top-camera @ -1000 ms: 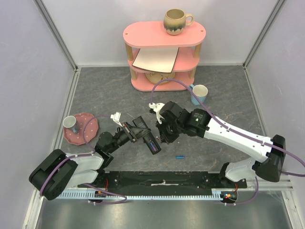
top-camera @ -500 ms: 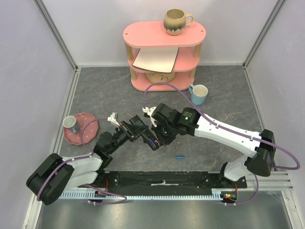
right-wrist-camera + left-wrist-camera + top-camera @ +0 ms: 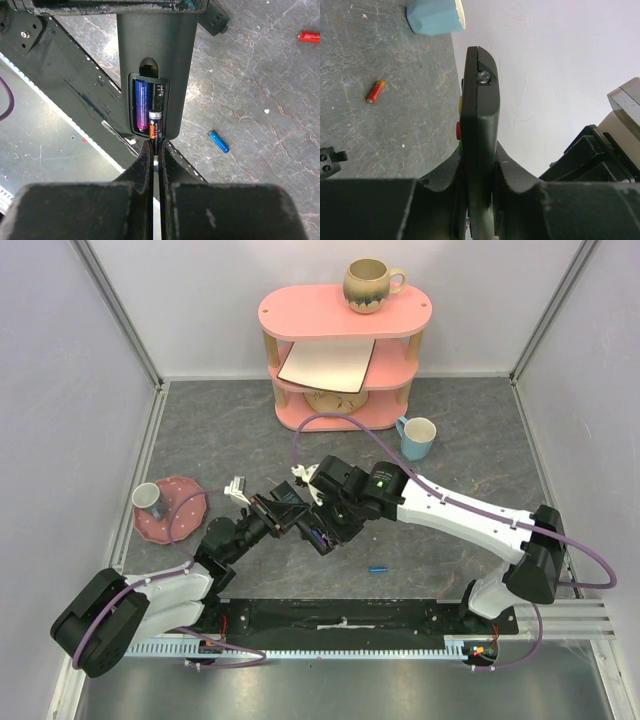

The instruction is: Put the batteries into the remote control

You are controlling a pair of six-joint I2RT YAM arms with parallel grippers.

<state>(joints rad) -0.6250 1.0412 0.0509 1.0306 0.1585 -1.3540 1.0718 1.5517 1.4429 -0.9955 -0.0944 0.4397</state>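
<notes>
The dark battery's end in the robot's right gripper sticks out past the compartment's edge (image 3: 156, 135), so the robot should let go of the battery, back away and come in from the remote's battery end (image 3: 171, 134).
My left gripper (image 3: 290, 512) is shut on the black remote control (image 3: 318, 537) and holds it above the floor, edge-on in the left wrist view (image 3: 479, 115). In the right wrist view the remote's back (image 3: 155, 45) faces me with its battery compartment open. One purple battery (image 3: 142, 105) lies in the left slot. My right gripper (image 3: 156, 147) is shut on a dark battery with an orange band (image 3: 155, 125), whose tip is at the right slot. In the top view the right gripper (image 3: 335, 523) is right next to the remote.
A small blue cylinder (image 3: 218, 141) lies on the grey floor, also in the top view (image 3: 377, 568). A red-orange cell (image 3: 375, 91) lies loose. A blue mug (image 3: 418, 437), a pink shelf (image 3: 345, 350) and a pink plate (image 3: 175, 515) with a cup stand around.
My right arm has moved left and brought its gripper up to the remote. The left gripper with the remote has shifted slightly left.
</notes>
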